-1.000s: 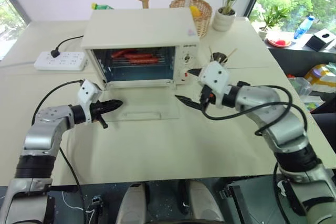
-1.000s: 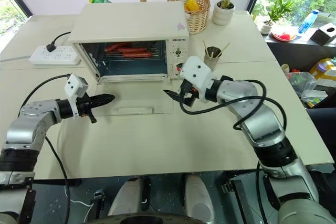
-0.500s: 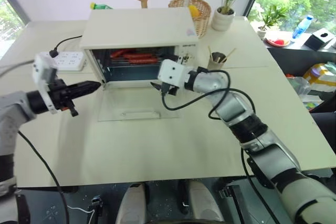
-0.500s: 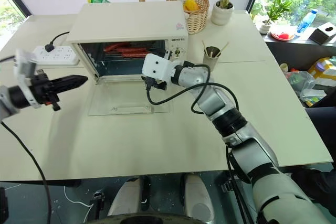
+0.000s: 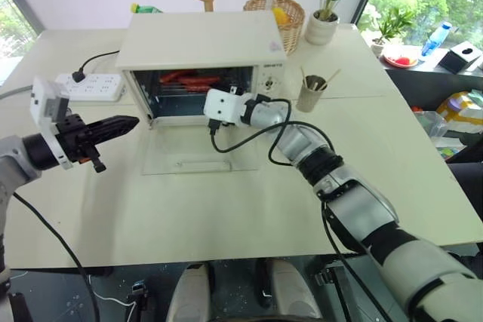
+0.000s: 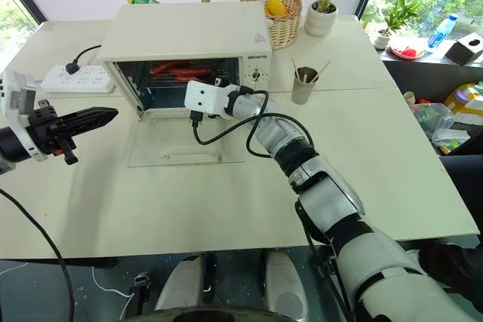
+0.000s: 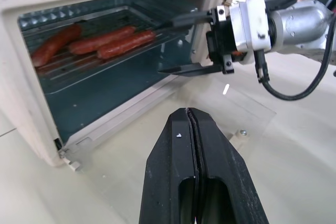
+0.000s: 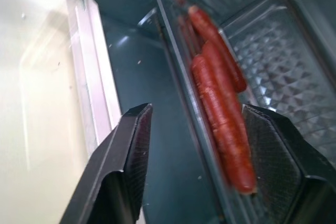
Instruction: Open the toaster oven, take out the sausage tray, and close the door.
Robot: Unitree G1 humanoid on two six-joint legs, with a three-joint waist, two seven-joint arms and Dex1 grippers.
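I expect the sausages [image 5: 199, 81] to come along inside the tray when I pull it out, because they lie tucked behind the tray's raised rim [image 8: 192, 103].
The cream toaster oven [image 5: 200, 39] stands open at the back of the table. Its glass door [image 5: 189, 148] lies flat in front of it, bar handle [image 5: 202, 164] toward me. Inside, the ribbed metal sausage tray [image 7: 68, 66] holds three reddish sausages [image 7: 107, 43]. My right gripper [image 7: 181, 45] is at the oven's mouth on its right side, open, with one finger above and one below the tray's front rim [image 8: 181, 77]. My left gripper [image 5: 130, 121] is shut on nothing and hovers above the table, left of the door.
A white power strip [image 5: 87, 87] with a black cable lies left of the oven. Behind and right of it stand a wicker basket [image 5: 285, 20], a potted plant [image 5: 323, 24] and a cup of sticks [image 5: 311, 94].
My right gripper moved left and forward from beside the knob panel into the oven's mouth. My left gripper, still shut, rose and drew back to the left, away from the door.
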